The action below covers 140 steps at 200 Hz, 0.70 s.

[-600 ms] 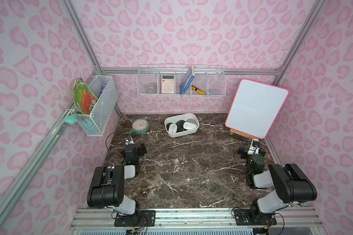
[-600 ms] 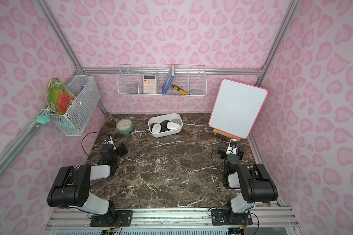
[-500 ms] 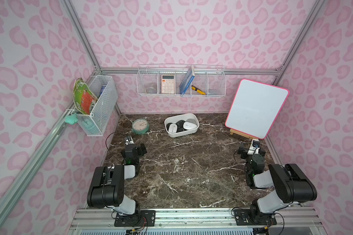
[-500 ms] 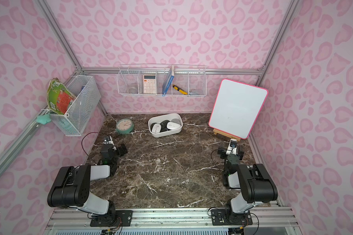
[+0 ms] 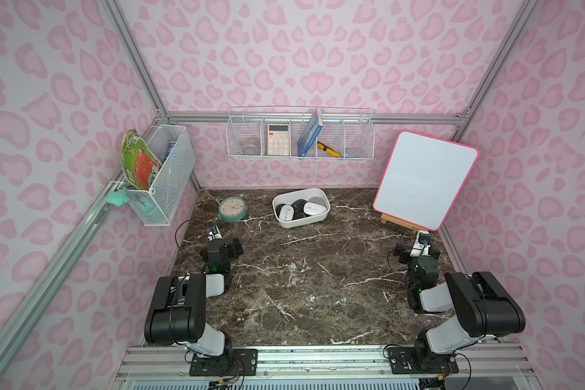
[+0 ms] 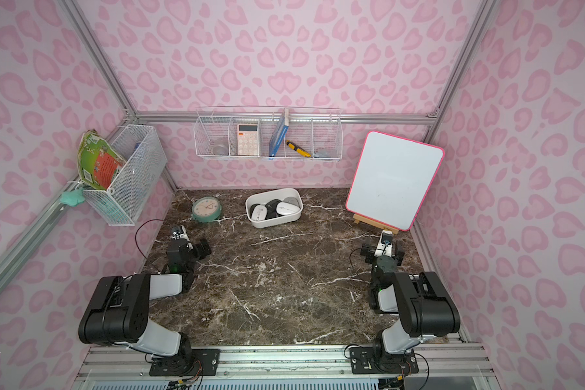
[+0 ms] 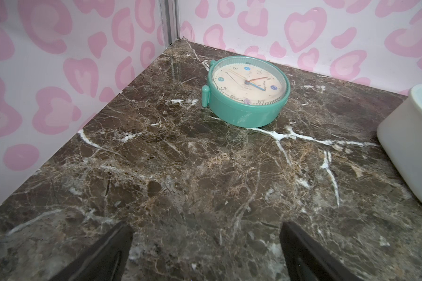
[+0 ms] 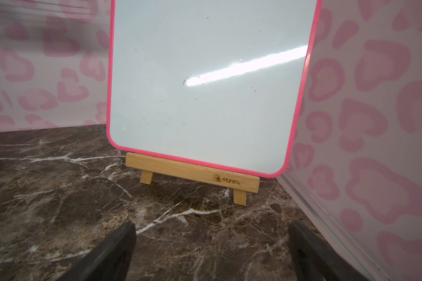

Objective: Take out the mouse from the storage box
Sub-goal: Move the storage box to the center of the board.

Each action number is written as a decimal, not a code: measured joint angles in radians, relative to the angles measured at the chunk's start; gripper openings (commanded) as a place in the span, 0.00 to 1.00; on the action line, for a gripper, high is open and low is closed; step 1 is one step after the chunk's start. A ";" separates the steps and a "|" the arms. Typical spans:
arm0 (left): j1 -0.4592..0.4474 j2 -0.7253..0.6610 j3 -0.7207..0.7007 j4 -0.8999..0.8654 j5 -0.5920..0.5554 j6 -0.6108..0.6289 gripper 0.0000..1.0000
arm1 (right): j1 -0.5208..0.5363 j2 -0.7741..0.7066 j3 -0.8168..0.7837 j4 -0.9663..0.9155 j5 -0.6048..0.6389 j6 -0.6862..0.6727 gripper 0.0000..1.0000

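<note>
The storage box (image 5: 301, 208) is far to the left of my right gripper and farther out. My left gripper should grab the box's clock-side end (image 5: 277, 211) and bring the box back toward my base first.
The storage box (image 5: 300, 223) is a shallow white tub at the back middle of the marble table; it shows in both top views (image 6: 273, 223). Inside it lie a white mouse (image 5: 286, 213), a black mouse (image 5: 298, 206) and another white mouse (image 5: 314, 210). My left gripper (image 5: 224, 240) rests low at the table's left side, open and empty, well short of the box. In the left wrist view its open fingers (image 7: 206, 226) frame bare marble, with the box wall (image 7: 412, 146) at the picture's edge. My right gripper (image 5: 417, 245) is open and empty at the right side (image 8: 212, 225).
A teal clock (image 5: 232, 209) lies flat left of the box, in front of my left gripper (image 7: 246, 90). A pink-framed whiteboard (image 5: 423, 182) on a wooden easel stands directly ahead of my right gripper (image 8: 205, 85). Wire baskets hang on the back wall (image 5: 299, 138) and left wall (image 5: 163, 175).
</note>
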 measured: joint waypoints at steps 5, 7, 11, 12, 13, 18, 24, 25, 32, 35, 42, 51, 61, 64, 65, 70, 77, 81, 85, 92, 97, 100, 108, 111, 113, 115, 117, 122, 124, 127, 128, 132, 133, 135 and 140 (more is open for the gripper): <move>0.000 -0.002 0.000 -0.001 0.000 0.000 0.99 | 0.000 0.000 -0.001 0.000 0.000 0.000 1.00; 0.000 -0.002 -0.001 -0.002 0.001 0.000 0.99 | 0.001 0.000 -0.001 0.001 0.000 0.000 1.00; -0.002 -0.006 -0.001 -0.006 0.002 0.001 0.99 | 0.004 -0.001 -0.003 0.001 0.000 -0.001 1.00; -0.003 -0.008 -0.001 -0.006 0.002 0.001 0.99 | 0.005 -0.002 -0.003 0.002 0.000 -0.001 1.00; -0.004 -0.010 -0.001 -0.008 0.004 0.001 1.00 | 0.005 -0.002 -0.004 0.002 0.000 -0.002 1.00; -0.008 -0.019 -0.001 -0.014 0.005 0.006 0.99 | 0.011 -0.006 -0.010 0.005 0.001 -0.008 1.00; -0.019 -0.036 -0.002 -0.021 0.000 0.013 0.99 | 0.019 -0.018 -0.019 0.005 -0.006 -0.017 1.00; -0.023 -0.042 -0.003 -0.023 0.000 0.016 0.99 | 0.021 -0.020 -0.021 0.005 -0.008 -0.019 1.00; -0.042 -0.068 -0.006 -0.028 0.000 0.029 0.99 | 0.030 -0.040 -0.036 0.012 -0.032 -0.034 1.00; -0.053 -0.082 -0.007 -0.037 0.000 0.031 1.00 | 0.035 -0.053 -0.045 0.016 -0.040 -0.041 1.00; -0.077 -0.119 -0.005 -0.066 -0.017 0.038 0.99 | 0.051 -0.088 -0.057 0.011 -0.047 -0.058 1.00; -0.110 -0.169 0.007 -0.110 -0.040 0.053 0.99 | 0.078 -0.143 -0.061 -0.007 -0.058 -0.087 1.00; -0.151 -0.218 0.018 -0.143 -0.069 0.054 0.99 | 0.118 -0.210 -0.048 -0.039 -0.077 -0.129 1.00; -0.165 -0.235 0.019 -0.151 -0.079 0.056 0.99 | 0.129 -0.225 -0.041 -0.051 -0.083 -0.139 1.00; -0.169 -0.239 0.019 -0.153 -0.082 0.056 0.99 | 0.137 -0.237 -0.036 -0.060 -0.087 -0.144 1.00; -0.192 -0.266 0.017 -0.162 -0.101 0.058 0.99 | 0.159 -0.267 -0.020 -0.090 -0.096 -0.163 1.00; -0.227 -0.306 0.010 -0.174 -0.113 0.060 0.99 | 0.186 -0.307 0.003 -0.132 -0.107 -0.177 1.00; -0.244 -0.331 0.005 -0.183 -0.113 0.060 0.99 | 0.200 -0.331 0.017 -0.161 -0.111 -0.186 1.00; -0.260 -0.353 0.002 -0.189 -0.112 0.060 1.00 | 0.209 -0.352 0.031 -0.187 -0.114 -0.187 1.00; -0.278 -0.392 0.001 -0.207 -0.103 0.048 0.99 | 0.223 -0.396 0.059 -0.245 -0.115 -0.185 1.00; -0.284 -0.415 0.003 -0.218 -0.101 0.033 0.99 | 0.227 -0.418 0.075 -0.280 -0.116 -0.178 1.00; -0.285 -0.431 0.007 -0.228 -0.101 0.018 0.99 | 0.229 -0.438 0.088 -0.304 -0.117 -0.168 1.00; -0.286 -0.462 0.026 -0.261 -0.101 -0.025 1.00 | 0.231 -0.478 0.118 -0.368 -0.116 -0.134 1.00; -0.288 -0.471 0.039 -0.277 -0.101 -0.045 0.99 | 0.232 -0.496 0.131 -0.396 -0.114 -0.111 1.00; -0.288 -0.475 0.047 -0.287 -0.101 -0.057 0.99 | 0.232 -0.505 0.139 -0.410 -0.111 -0.100 1.00; -0.288 -0.481 0.059 -0.303 -0.101 -0.073 0.99 | 0.232 -0.514 0.146 -0.428 -0.107 -0.087 1.00; -0.288 -0.484 0.068 -0.312 -0.101 -0.085 0.99 | 0.232 -0.526 0.158 -0.451 -0.101 -0.069 1.00; -0.291 -0.491 0.101 -0.354 -0.103 -0.124 0.99 | 0.231 -0.551 0.180 -0.500 -0.088 -0.021 1.00; -0.291 -0.494 0.118 -0.370 -0.104 -0.144 0.99 | 0.230 -0.560 0.187 -0.518 -0.083 -0.003 1.00; -0.291 -0.494 0.143 -0.398 -0.106 -0.170 0.99 | 0.227 -0.577 0.201 -0.554 -0.072 0.036 1.00; -0.291 -0.494 0.150 -0.406 -0.106 -0.177 0.99 | 0.226 -0.581 0.204 -0.563 -0.069 0.047 1.00; -0.292 -0.491 0.183 -0.439 -0.110 -0.209 0.99 | 0.220 -0.602 0.218 -0.602 -0.055 0.096 1.00; -0.292 -0.491 0.190 -0.446 -0.110 -0.216 0.99 | 0.218 -0.607 0.220 -0.610 -0.054 0.106 1.00; -0.292 -0.488 0.203 -0.462 -0.111 -0.229 0.99 | 0.214 -0.615 0.224 -0.624 -0.051 0.126 1.00; -0.292 -0.478 0.253 -0.516 -0.114 -0.271 0.99 | 0.198 -0.637 0.228 -0.658 -0.046 0.177 1.00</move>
